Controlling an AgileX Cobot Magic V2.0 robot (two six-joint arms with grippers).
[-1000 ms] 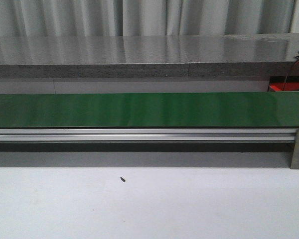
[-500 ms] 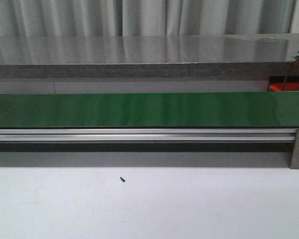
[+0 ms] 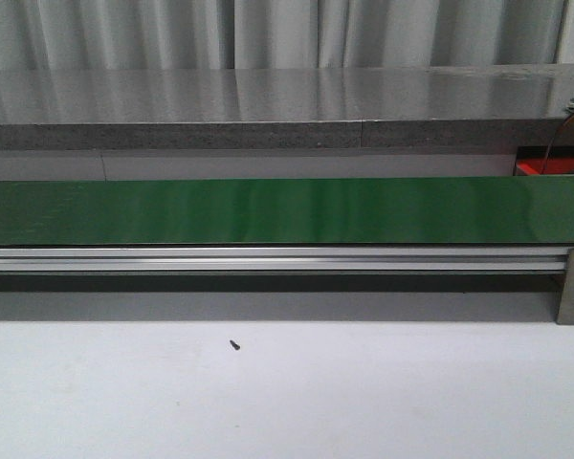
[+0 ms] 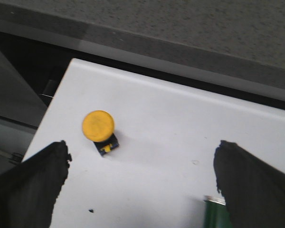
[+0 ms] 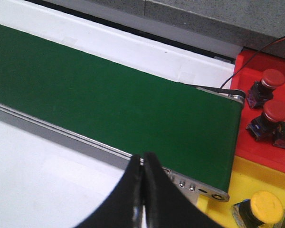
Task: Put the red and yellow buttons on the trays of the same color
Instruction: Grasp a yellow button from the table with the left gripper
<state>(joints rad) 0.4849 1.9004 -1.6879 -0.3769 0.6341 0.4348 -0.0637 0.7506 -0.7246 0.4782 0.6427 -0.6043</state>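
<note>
My left gripper should keep moving toward its round top (image 4: 98, 125) until both fingers are on either side of it, then close, as the yellow button (image 4: 102, 135) stands alone ahead of the open fingers.
A yellow button (image 4: 99, 126) with a dark base lies on the white table in the left wrist view. My left gripper (image 4: 142, 148) hovers above the table, open and empty, and the button sits just ahead of its left finger (image 4: 35, 180). In the right wrist view my right gripper (image 5: 143, 159) is shut with nothing between its fingers, over the near rail of the belt. Beyond the belt's end, the red tray (image 5: 256, 145) holds at least three red buttons (image 5: 271, 79) (image 5: 277, 112). The yellow tray (image 5: 242, 187) holds one yellow button (image 5: 263, 207). Neither gripper shows in the front view.
A long green conveyor belt (image 3: 268, 210) on an aluminium rail (image 3: 268, 258) crosses the table, with a grey counter (image 3: 268, 105) behind it. A corner of the red tray (image 3: 536, 168) shows at the far right. A small black speck (image 3: 234, 344) lies on the white table.
</note>
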